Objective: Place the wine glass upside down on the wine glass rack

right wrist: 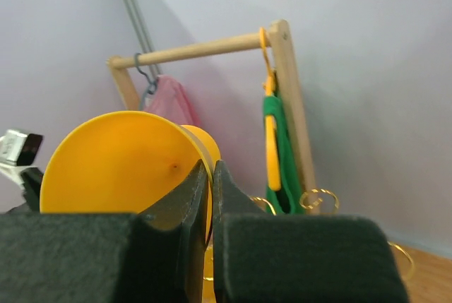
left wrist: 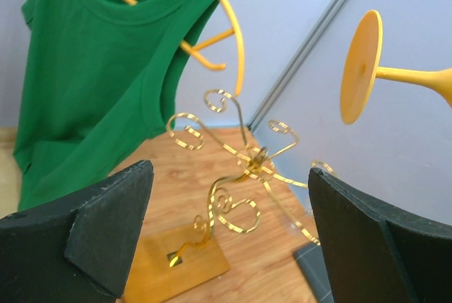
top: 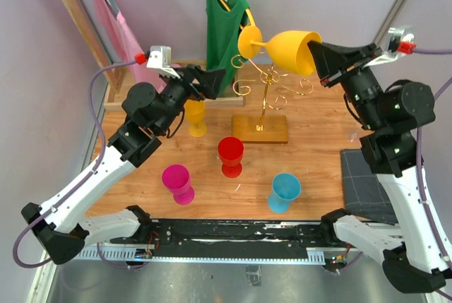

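Next, I turn my left gripper, which faces the rack, and take hold of the wine glass foot's edge (top: 241,43) with it, because my right gripper is pinching the wine glass by its rim (top: 312,61).
A yellow wine glass (top: 293,49) hangs on its side above the gold wine glass rack (top: 266,84), its foot (top: 248,42) pointing left. My right gripper (top: 316,54) is shut on the bowl's rim, one finger inside and one outside. The right wrist view shows the bowl (right wrist: 120,169) pinched at the fingertips (right wrist: 210,170). My left gripper (top: 217,80) is open just left of the rack's top, holding nothing. In the left wrist view the rack's curled arms (left wrist: 247,156) and base (left wrist: 180,260) lie beyond the spread fingers (left wrist: 113,218), with the glass's foot (left wrist: 360,66) at upper right.
On the table stand a yellow glass (top: 196,121), a red one (top: 230,156), a magenta one (top: 178,183) and a blue one (top: 284,191). A green shirt (top: 224,20) and a pink garment (top: 116,27) hang on the wooden frame behind. A dark mat (top: 360,183) lies at the right.
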`<action>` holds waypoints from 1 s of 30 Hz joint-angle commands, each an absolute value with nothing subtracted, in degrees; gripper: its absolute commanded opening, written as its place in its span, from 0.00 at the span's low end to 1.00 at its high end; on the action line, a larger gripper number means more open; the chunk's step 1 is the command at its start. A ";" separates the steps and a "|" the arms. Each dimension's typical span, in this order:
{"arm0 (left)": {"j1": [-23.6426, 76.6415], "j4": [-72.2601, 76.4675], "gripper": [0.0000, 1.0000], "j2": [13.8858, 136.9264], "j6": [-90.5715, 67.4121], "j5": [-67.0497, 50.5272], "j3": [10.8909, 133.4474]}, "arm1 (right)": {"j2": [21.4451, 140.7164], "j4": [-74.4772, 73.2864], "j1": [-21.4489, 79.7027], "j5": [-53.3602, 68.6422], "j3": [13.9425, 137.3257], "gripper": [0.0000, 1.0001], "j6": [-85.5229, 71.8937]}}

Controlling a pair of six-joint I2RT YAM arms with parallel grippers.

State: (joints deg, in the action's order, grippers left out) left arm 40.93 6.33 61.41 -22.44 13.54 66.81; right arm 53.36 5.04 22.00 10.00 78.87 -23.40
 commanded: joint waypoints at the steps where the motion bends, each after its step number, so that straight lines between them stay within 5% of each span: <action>1: 38.69 0.55 0.96 63.32 -25.45 10.35 74.30 | 58.27 5.45 21.27 19.36 88.39 0.01 -28.40; 13: 29.58 2.12 0.96 66.03 -31.07 -1.13 76.55 | 71.97 30.43 4.25 40.96 91.80 0.01 -61.29; 30: 20.84 27.42 0.97 71.96 -47.52 -31.13 73.55 | 86.40 73.52 2.40 49.49 86.40 0.01 -97.01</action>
State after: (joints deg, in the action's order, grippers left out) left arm 21.85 17.32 70.00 -41.25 -20.49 73.17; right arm 84.12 57.69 2.83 47.81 87.02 -85.54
